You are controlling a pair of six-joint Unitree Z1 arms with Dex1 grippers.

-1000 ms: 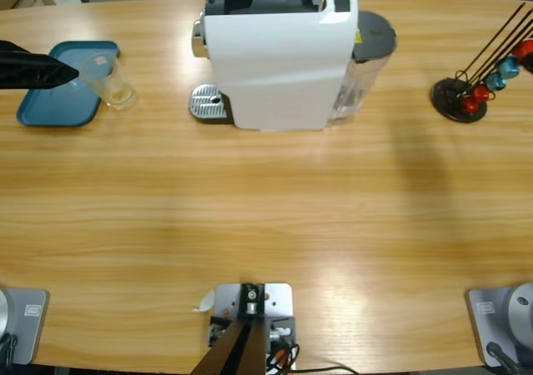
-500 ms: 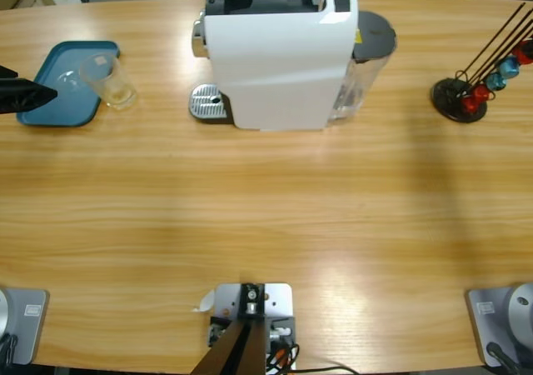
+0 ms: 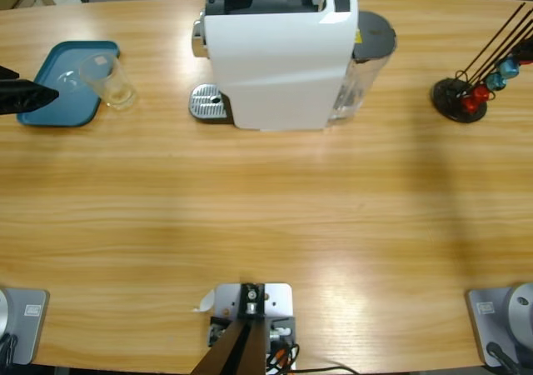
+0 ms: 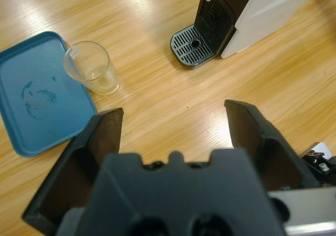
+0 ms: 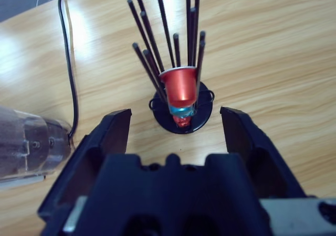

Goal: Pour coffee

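Note:
The red capsule (image 5: 180,87) is the outermost one, above the blue capsule (image 5: 181,111), so it will come off by itself when the robot pulls, and the others will stay in the stand.
A clear empty glass (image 3: 108,79) stands just to the right of a blue tray (image 3: 50,100) at the table's far left. In the left wrist view the glass (image 4: 92,68) sits ahead and to the left of my open left gripper (image 4: 176,113), well apart from it. In the high view the left gripper (image 3: 29,97) shows only at the left edge. The white coffee machine (image 3: 279,54) has an empty drip tray (image 3: 208,104). My right gripper (image 5: 177,114) is open over the capsule stand (image 5: 181,110), in front of a red capsule (image 5: 179,85).
The capsule stand (image 3: 466,96) with red and blue capsules is at the table's right end. A black cable (image 5: 71,73) and the machine's clear water tank (image 5: 31,141) lie to its left in the right wrist view. Bare wood fills the front.
The left gripper has drawn back to the left, away from the glass, which stays beside the tray. It has held still for the last half second.

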